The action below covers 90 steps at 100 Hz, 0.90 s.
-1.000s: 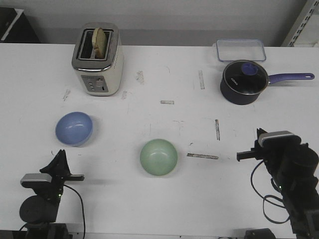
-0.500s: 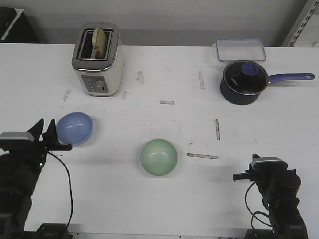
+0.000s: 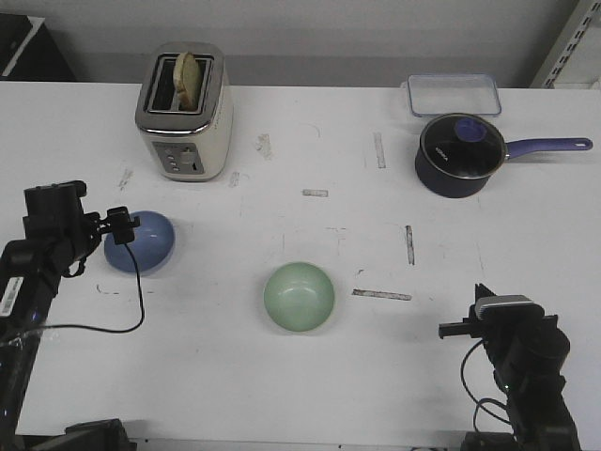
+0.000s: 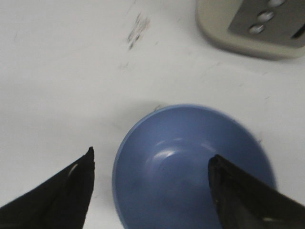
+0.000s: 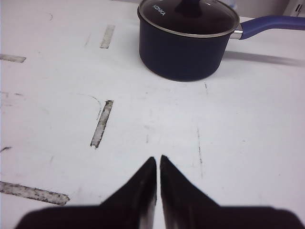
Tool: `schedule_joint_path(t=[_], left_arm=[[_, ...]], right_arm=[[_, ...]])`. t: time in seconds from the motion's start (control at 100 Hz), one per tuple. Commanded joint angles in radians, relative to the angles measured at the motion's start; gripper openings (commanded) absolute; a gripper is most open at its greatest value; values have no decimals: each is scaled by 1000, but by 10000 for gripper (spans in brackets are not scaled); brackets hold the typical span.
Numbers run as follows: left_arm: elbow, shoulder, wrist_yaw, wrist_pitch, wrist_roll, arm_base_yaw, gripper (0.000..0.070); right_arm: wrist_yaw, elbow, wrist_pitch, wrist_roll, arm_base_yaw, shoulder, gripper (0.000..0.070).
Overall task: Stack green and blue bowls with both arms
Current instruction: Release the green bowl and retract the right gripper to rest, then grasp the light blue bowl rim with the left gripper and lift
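The blue bowl (image 3: 152, 244) is a long way from the robot's right gripper, so next the left gripper grabs the blue bowl by its rim and places it inside the green bowl (image 3: 299, 297).
The periwinkle blue bowl (image 3: 146, 242) sits upright at the table's left. The pale green bowl (image 3: 299, 296) sits upright near the middle front. My left gripper (image 3: 120, 227) is open at the blue bowl's left rim. In the left wrist view the blue bowl (image 4: 190, 167) fills the space between the fingers, one fingertip (image 4: 81, 179) outside its rim and the other over its inside; the left gripper (image 4: 152, 155) holds nothing. My right gripper (image 3: 453, 329) is low at the front right, far from both bowls. In the right wrist view the right gripper (image 5: 157, 158) is shut and empty.
A cream toaster (image 3: 183, 113) with bread stands behind the blue bowl. A dark navy saucepan (image 3: 455, 155) with a lid and a long handle sits at the back right, also in the right wrist view (image 5: 186, 45). A clear container (image 3: 453, 94) lies behind it.
My left arm has risen from the front edge and moved forward until its open gripper reached the blue bowl. My right arm dropped back toward the front edge, then stayed still.
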Motion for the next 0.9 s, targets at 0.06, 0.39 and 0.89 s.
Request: schedule_joint_path(t=[0.06,0.39,0.89], left_arm=[[14,105,-1,-31,-22,27,462],[14,257,-1,-38,-39,60,440],[48,241,-1,-38,-32,61,0]], right_arm=[[-3,6,10,9,2,2,3],[-3,6,10,9,2,2,3],[-2,6,3,9,2,2,3]])
